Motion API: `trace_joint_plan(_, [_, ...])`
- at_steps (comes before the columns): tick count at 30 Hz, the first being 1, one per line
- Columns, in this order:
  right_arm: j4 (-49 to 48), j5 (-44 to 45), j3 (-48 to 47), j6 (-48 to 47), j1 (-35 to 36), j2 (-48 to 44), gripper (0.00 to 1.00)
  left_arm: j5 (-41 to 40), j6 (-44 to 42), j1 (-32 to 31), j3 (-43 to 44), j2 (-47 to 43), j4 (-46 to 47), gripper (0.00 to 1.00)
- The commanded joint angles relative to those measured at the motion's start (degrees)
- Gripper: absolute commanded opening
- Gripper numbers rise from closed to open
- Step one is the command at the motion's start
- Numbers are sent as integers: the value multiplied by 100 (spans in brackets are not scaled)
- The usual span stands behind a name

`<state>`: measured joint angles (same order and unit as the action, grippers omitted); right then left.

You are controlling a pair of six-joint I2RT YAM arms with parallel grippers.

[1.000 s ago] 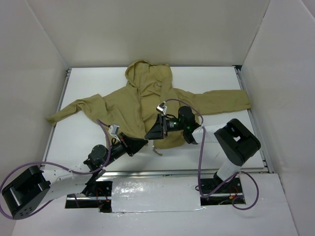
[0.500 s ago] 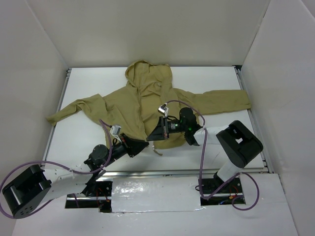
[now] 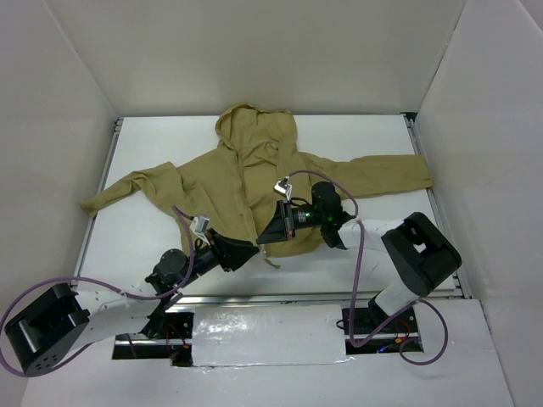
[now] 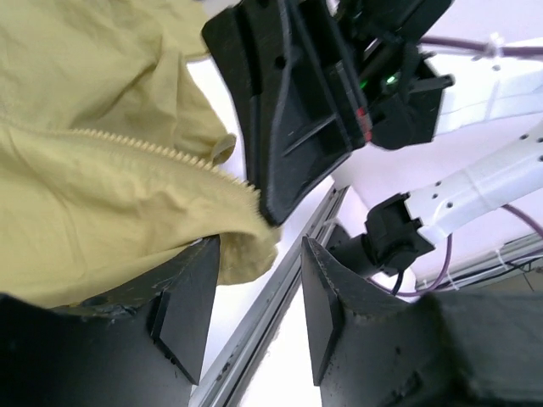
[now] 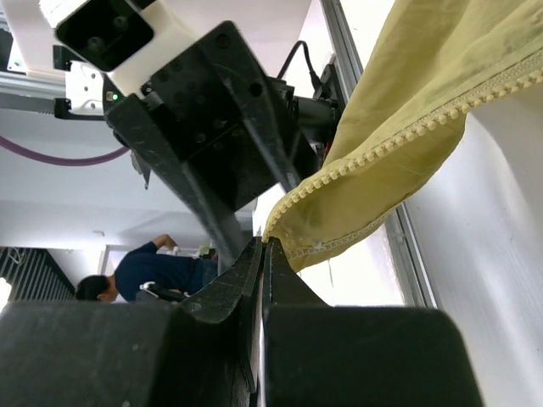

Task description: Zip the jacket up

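Note:
The jacket's hem corner [image 4: 254,253] in the robot's right gripper rests beside one finger's end on the left gripper, so the left gripper should straddle that corner [image 5: 282,231] and take it over.
The khaki jacket [image 3: 229,182] lies face up on the white table, hood at the far side, sleeves spread to both sides. Both grippers meet at its bottom hem by the zipper. My right gripper [image 3: 261,237] is shut on the hem corner at the foot of one zipper row [image 5: 407,131], holding that corner [image 5: 339,220] raised above the table. My left gripper [image 3: 246,252] is open just beside it. In the left wrist view the jacket's hem [image 4: 242,254] corner sits between its open jaws. The zipper teeth [image 4: 153,148] run apart.
A metal rail [image 3: 339,297] edges the table's near side, right below the grippers. White walls close in the left, right and far sides. A loose cord end [image 3: 271,264] hangs from the hem. Purple cables loop round both arms.
My left gripper, shut on the hem a second ago, has opened and let it go. My right gripper has closed on the hem corner and drawn it slightly right.

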<state>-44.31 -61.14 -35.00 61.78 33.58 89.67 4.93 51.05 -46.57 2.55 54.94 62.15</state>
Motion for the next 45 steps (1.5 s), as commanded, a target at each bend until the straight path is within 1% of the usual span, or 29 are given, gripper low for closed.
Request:
trace_joint_plan(1, [46,-170,-200,-131,-19,-239,0,201,-156,16,-299,219,596,55])
trace_joint_plan(7, [37,-178,-191,-78,-27,-309,0,351,-139,16,-299,728,1018,61])
trace_joint_plan(9, [89,-170,-208,-104,-36,-345,0,377,-121,16,-342,755,1088,61])
trace_joint_plan(10, [107,-170,-217,-105,-53,-362,0,369,-113,16,-360,720,1132,64])
trace_joint_plan(11, [72,-178,-226,-79,-54,-354,0,351,-113,16,-395,703,1133,67])
trace_joint_plan(12, [55,-196,-226,-61,-54,-345,0,342,-113,16,-404,668,1133,75])
trace_joint_plan(13, [2,-205,-226,9,-54,-336,0,333,-121,16,-421,624,1115,79])
trace_joint_plan(14, [-85,-205,-209,36,-54,-327,0,351,-165,16,-404,597,1115,91])
trace_joint_plan(15, [-121,-222,-200,62,-45,-327,0,377,-183,16,-387,588,1115,96])
trace_joint_plan(16, [-156,-222,-200,97,-36,-318,0,412,-200,16,-369,588,1106,99])
trace_joint_plan(19, [-226,-231,-156,159,-10,-283,0,430,-279,16,-299,658,1124,99])
trace_joint_plan(22, [-402,-249,-94,247,-18,-292,0,474,-306,16,-299,825,1325,76])
trace_joint_plan(23, [-411,-240,-94,247,-18,-292,0,509,-297,16,-299,860,1422,64])
trace_joint_plan(25, [-402,-240,-112,247,-27,-301,0,509,-271,16,-299,931,1466,60])
trace_joint_plan(26, [-411,-240,-121,256,-10,-301,0,500,-271,16,-299,940,1519,56])
trace_joint_plan(28, [-411,-240,-138,264,-10,-292,0,492,-262,16,-316,949,1554,53])
trace_joint_plan(31, [-429,-240,-138,273,-18,-275,0,456,-288,16,-316,887,1502,53])
trace_joint_plan(32, [-446,-231,-147,282,-10,-266,0,439,-306,16,-316,870,1476,51])
trace_joint_plan(34, [-481,-231,-138,291,-10,-248,0,395,-332,16,-325,791,1423,43])
trace_joint_plan(36, [-517,-231,-121,317,-10,-213,0,342,-350,16,-325,685,1318,43])
trace_joint_plan(38, [-552,-231,-103,317,-10,-195,0,298,-385,16,-334,580,1230,35])
trace_joint_plan(42, [-561,-222,-103,326,-10,-169,0,202,-411,16,-334,413,1036,24])
trace_joint_plan(43, [-535,-214,-112,317,-18,-152,0,193,-420,16,-342,386,958,10])
trace_joint_plan(44, [-517,-214,-112,291,-18,-143,0,175,-411,16,-334,317,905,3])
trace_joint_plan(45, [-499,-214,-121,282,-27,-134,0,158,-411,16,-325,290,791,0])
